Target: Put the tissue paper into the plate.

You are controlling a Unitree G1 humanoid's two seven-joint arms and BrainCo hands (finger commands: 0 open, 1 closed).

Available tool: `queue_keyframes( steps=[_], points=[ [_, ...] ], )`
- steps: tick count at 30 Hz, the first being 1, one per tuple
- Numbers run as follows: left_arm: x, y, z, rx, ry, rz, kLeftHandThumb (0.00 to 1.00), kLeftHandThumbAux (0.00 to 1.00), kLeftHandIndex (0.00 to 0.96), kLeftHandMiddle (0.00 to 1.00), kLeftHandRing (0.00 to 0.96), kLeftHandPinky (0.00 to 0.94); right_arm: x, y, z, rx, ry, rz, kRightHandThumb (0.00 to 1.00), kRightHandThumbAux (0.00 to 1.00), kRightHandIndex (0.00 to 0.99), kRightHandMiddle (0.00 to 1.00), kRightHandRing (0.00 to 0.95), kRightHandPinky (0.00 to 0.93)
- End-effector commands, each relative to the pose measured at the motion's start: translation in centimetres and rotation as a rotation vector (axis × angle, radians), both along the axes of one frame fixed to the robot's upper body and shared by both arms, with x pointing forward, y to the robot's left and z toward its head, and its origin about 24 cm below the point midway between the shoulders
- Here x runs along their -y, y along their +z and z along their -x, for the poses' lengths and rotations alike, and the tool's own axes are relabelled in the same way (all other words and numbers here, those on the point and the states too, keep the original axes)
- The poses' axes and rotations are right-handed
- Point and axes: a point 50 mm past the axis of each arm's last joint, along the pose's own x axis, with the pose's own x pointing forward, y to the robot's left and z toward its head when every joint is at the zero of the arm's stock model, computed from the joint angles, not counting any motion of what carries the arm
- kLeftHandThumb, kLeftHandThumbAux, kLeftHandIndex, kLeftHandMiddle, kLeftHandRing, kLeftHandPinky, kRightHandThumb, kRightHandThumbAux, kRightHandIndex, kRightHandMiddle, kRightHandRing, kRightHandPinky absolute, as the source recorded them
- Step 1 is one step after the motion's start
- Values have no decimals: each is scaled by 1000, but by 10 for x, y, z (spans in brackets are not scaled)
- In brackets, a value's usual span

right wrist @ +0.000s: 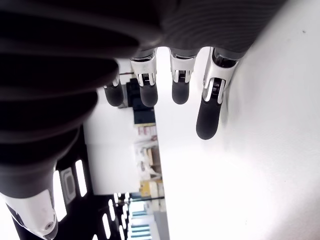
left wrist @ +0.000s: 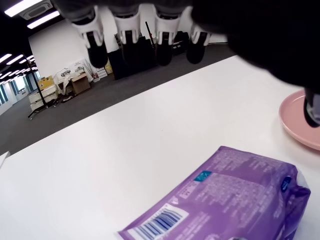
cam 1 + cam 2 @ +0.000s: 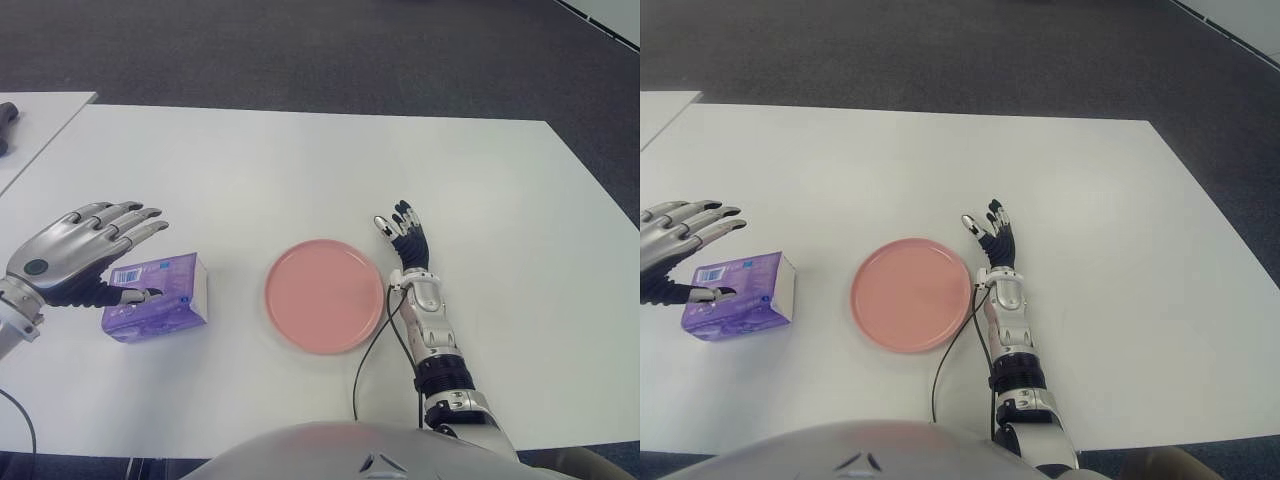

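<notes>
The film wrapper looks shiny and has creases along its soft edges. I therefore expect the purple tissue pack to squeeze in and crumple when I pick it up.
A purple tissue pack lies on the white table, to the left of a round pink plate. My left hand hovers over the pack's left part with fingers spread, the thumb tip close to the pack's top; it grips nothing. In the left wrist view the pack lies beneath the extended fingers, with a gap between them. My right hand shows just right of the plate, fingers stretched out and holding nothing.
A cable runs along the table from the plate's right edge toward my body. A second white table stands at the far left with a dark object on it. Dark carpet lies beyond the far edge.
</notes>
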Motion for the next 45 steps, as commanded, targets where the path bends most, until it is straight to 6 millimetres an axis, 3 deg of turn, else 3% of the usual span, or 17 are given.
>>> queue_keyframes(
  steps=[1, 11, 45],
  points=[
    [-1, -9, 1, -77, -3, -11, 101, 236, 0, 0, 0, 0, 2, -29, 19, -154, -15, -25, 204, 660, 0, 0, 0, 9],
    [1, -15, 0, -111, -4, -9, 97, 231, 0, 0, 0, 0, 2, -28, 20, -151, -16, -25, 204, 660, 0, 0, 0, 9],
    [5, -65, -8, -206, -23, 18, 69, 245, 0, 0, 0, 0, 6, -26, 26, -148, -17, -24, 204, 660, 0, 0, 0, 9]
  ],
)
